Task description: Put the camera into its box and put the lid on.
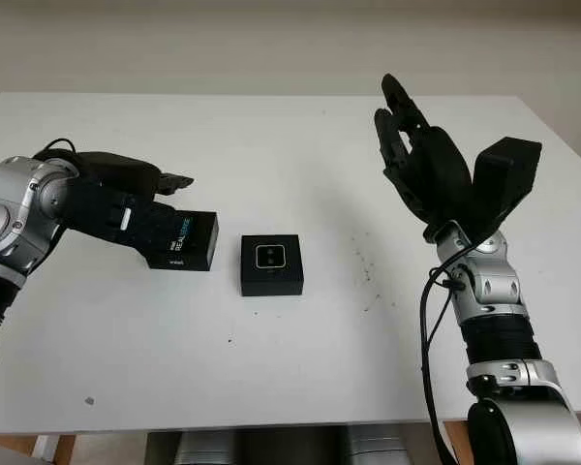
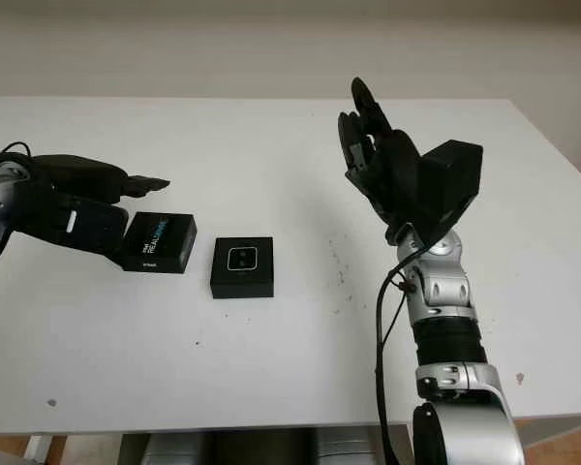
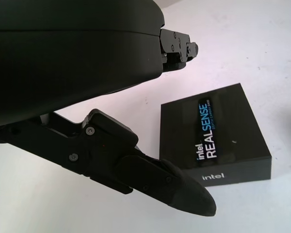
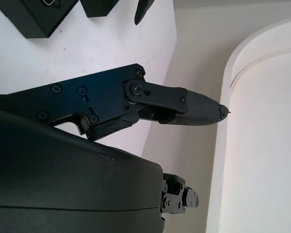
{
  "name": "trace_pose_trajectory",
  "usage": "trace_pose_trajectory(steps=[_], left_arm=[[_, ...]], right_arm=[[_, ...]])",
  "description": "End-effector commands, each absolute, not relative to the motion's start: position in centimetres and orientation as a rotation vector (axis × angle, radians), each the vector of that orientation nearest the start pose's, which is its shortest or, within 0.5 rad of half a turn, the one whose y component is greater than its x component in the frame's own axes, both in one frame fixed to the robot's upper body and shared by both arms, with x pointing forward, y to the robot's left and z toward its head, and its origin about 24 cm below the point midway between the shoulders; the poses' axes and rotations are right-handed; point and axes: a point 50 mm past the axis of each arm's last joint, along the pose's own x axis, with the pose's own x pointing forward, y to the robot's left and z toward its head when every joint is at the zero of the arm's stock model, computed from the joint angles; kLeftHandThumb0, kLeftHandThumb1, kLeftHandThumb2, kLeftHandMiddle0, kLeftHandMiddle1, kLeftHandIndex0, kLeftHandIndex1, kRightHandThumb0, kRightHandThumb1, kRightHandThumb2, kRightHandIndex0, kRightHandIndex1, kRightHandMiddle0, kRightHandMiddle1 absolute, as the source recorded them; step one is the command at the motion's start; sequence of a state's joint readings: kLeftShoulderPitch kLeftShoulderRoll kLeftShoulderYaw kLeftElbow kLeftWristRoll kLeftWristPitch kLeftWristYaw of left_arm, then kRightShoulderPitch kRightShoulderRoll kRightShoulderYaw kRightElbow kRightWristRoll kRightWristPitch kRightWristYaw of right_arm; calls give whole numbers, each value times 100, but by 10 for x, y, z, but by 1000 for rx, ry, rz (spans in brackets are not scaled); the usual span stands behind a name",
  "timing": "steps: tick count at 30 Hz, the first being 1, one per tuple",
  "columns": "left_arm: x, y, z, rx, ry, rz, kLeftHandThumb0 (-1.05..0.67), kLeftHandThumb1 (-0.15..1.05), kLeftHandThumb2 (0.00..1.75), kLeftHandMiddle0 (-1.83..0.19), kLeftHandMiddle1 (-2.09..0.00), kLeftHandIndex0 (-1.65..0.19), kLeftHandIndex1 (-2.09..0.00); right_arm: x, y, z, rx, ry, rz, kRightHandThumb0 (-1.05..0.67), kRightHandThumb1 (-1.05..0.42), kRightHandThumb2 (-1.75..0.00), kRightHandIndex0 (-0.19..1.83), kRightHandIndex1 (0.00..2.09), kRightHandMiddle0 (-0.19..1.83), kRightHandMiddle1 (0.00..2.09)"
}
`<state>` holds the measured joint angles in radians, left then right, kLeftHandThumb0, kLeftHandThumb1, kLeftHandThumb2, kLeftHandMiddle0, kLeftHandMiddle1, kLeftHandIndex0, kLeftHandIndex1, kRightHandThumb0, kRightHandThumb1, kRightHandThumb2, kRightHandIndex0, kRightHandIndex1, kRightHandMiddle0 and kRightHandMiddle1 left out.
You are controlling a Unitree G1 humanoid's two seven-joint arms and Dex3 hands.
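Observation:
The side (image 3: 240, 172) of the black lid looks as deep as the box, so when the robot lowers the black lid (image 1: 186, 241), it should slide all the way down over the box.
The black lid (image 1: 184, 241) printed REALSENSE lies flat on the white table (image 1: 271, 136) at the left. My left hand (image 1: 147, 205) is open right beside it, at its left edge, one finger (image 3: 174, 187) low near the lid's side and not clasping it. To the right of the lid stands the black box (image 1: 271, 279) with the camera (image 1: 271, 256) lying in it, lenses up. My right hand (image 1: 418, 160) is open and raised upright above the table's right side, far from the box.
A faint scatter of dark specks (image 1: 366, 271) marks the table right of the box. The table's right edge (image 1: 562, 165) runs close behind my right arm, and its front edge (image 1: 271, 424) is near me.

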<state>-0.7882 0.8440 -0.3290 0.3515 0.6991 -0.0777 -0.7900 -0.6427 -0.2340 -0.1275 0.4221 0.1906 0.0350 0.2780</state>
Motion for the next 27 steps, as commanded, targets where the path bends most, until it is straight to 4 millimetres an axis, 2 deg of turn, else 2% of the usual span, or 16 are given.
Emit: trace_pose_trajectory(steps=[1,10,16,27], left_arm=[[353,228,193,1688,238,-556,-83,88,5,3,-3,11,-3],[351,223,180,1692,160,-546,-85,88,5,2,-6,9,-5],[353,221,173,1691,167,-547,-85,90,6,2,-6,9,-5],[357,219,161,1721,205,-564,-87,89,5,-11,-14,0,-9]], right_arm=[[365,-175,155,-8,-229,245,-65,-105,-57,-10,6,-9,6],[364,-174,154,-8,-229,241,-64,-105,-56,-9,6,-8,6],[363,-173,154,-6,-231,247,-64,-105,-56,-9,6,-8,6],[363,-173,153,-3,-232,246,-64,-105,-55,-9,6,-8,6]])
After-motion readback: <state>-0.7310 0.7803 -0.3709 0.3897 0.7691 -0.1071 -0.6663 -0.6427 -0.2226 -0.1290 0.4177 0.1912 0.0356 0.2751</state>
